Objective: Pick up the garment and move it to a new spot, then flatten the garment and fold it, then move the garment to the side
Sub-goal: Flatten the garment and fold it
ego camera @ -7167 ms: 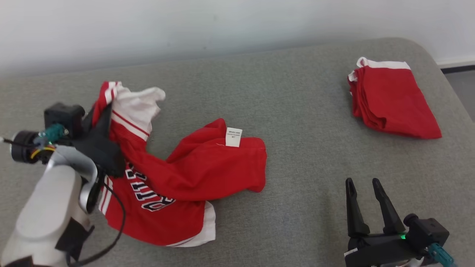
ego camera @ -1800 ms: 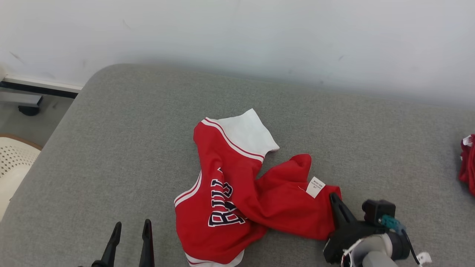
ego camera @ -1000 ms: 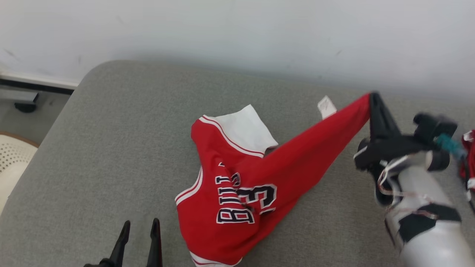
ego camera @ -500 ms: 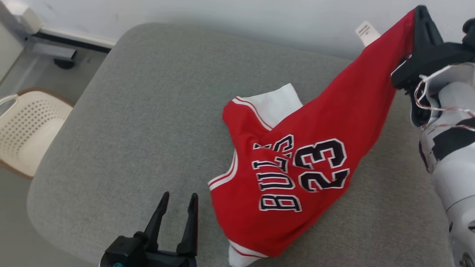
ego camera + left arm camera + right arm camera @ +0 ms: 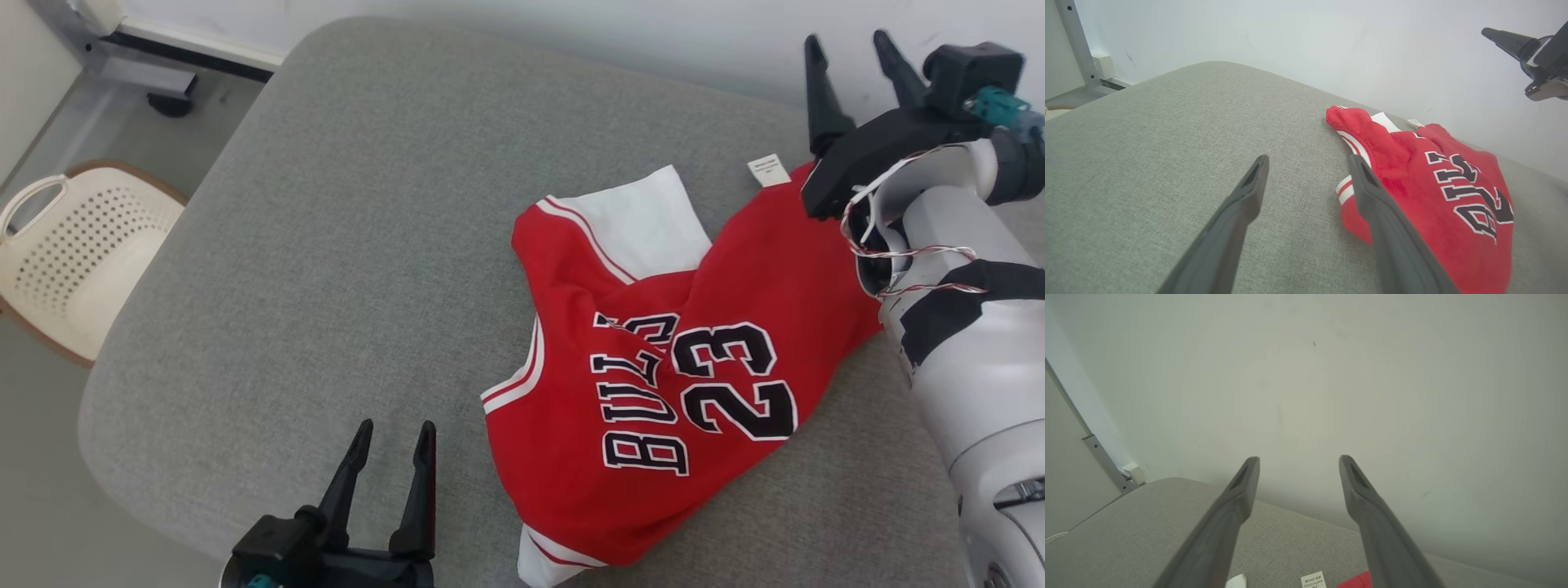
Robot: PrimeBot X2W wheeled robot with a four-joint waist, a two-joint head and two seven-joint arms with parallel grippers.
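Observation:
I expect that when I pull the jersey's corner, its top layer (image 5: pixel 784 284) will lift off another layer below, because the white label (image 5: pixel 769 171) sticks out past the jersey's edge.
The garment (image 5: pixel 678 384) is a red jersey with white trim and black "BULLS 23" lettering. It lies rumpled on the grey padded table (image 5: pixel 367 204), its white care label (image 5: pixel 768 171) at the far edge. My right gripper (image 5: pixel 849 39) hangs open in the air above the jersey's far right corner, holding nothing; in the right wrist view its fingers (image 5: pixel 1237 490) point at the white wall, with the label (image 5: pixel 1314 579) below. My left gripper (image 5: pixel 390 429) stands open near the table's front edge, just left of the jersey (image 5: pixel 1425 183).
A cream perforated basket (image 5: pixel 73 253) sits on the floor off the table's left edge. A white wall (image 5: pixel 1306 375) runs close behind the table. The table's left half is bare grey fabric.
My right gripper has opened and let go of the jersey's corner, which dropped back onto the table. The head camera has shifted, so the whole scene sits differently in view.

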